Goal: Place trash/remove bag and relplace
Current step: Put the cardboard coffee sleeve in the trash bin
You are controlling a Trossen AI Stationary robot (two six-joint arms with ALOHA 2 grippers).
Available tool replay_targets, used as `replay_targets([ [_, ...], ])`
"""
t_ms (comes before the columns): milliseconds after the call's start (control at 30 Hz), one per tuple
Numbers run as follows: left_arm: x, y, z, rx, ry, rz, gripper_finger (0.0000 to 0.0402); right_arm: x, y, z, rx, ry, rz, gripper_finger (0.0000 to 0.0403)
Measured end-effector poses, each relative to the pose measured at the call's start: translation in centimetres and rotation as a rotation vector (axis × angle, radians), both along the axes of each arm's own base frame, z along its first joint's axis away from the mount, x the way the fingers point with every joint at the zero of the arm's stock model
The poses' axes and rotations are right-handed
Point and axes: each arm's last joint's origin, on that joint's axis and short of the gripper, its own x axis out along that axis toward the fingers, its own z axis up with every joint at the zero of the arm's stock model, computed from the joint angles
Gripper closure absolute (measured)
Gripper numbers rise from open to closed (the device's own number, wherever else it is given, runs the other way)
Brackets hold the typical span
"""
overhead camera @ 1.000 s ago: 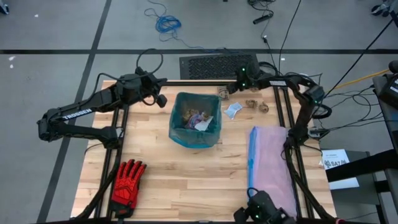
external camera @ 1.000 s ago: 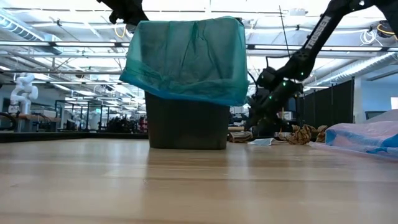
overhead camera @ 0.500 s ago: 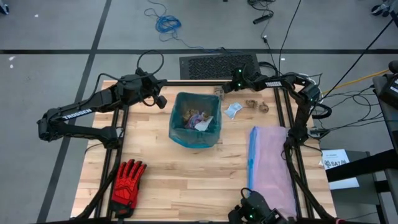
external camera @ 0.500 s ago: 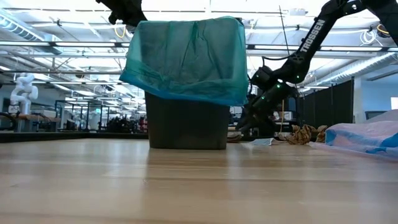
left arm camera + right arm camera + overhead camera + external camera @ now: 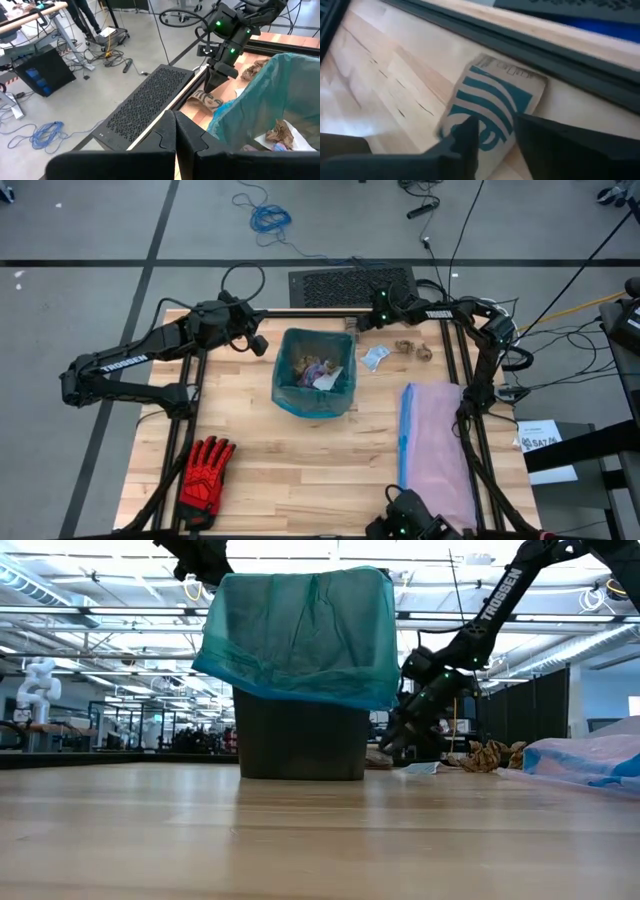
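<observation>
The striped paper is lying flat and is wider than the space between my right gripper's fingers. I should open them wider and squeeze the paper's long edges together.
A dark bin stands mid-table, lined with the teal-green bag, whose rim is draped over the bin's top. Several pieces of trash lie inside it. More trash lies at the far right: tan lumps, a pale blue scrap and a flat tan paper with teal stripes by the far edge. My right gripper stands open, low over that paper. My left gripper is shut and empty, above the bin's far left corner. My right gripper comes slanting down from the table's right at one end of the striped paper. One fingertip overlaps that end; whether it touches I cannot tell. The paper lies flat on the table.
A red-and-black glove lies near the front left. A pale lilac bag with a blue rim covers the right side. A dark rail runs along the far edge, with a black grille on the floor beyond.
My right gripper has gone along the far edge toward the table's left and now stands over the striped tan paper. The bin, bag and other trash have stayed where they were.
</observation>
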Motion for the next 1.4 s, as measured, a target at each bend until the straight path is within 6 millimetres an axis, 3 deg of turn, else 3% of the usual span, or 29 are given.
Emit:
replay_targets([
  [167,0.0,0.0,0.0,0.0,0.0,0.0,0.0402,-0.1,0.1,-0.2,0.032,0.012,-0.013,0.0216],
  [367,-0.1,0.0,-0.2,-0.006,0.017,0.0,0.0402,-0.1,0.1,-0.2,0.032,0.013,-0.013,0.0188],
  [567,-0.1,0.0,-0.3,-0.012,0.032,0.0,0.0402,-0.2,0.1,0.0,0.034,0.0,0.009,0.0186],
  [867,-0.1,-0.1,-0.4,-0.014,0.038,0.0,0.0402,-0.3,0.5,1.9,-0.003,-0.035,0.033,0.0186],
  [1400,-0.2,-0.1,-0.4,-0.016,0.042,0.0,0.0402,1.8,0.1,-0.9,0.018,-0.095,-0.023,0.0192],
])
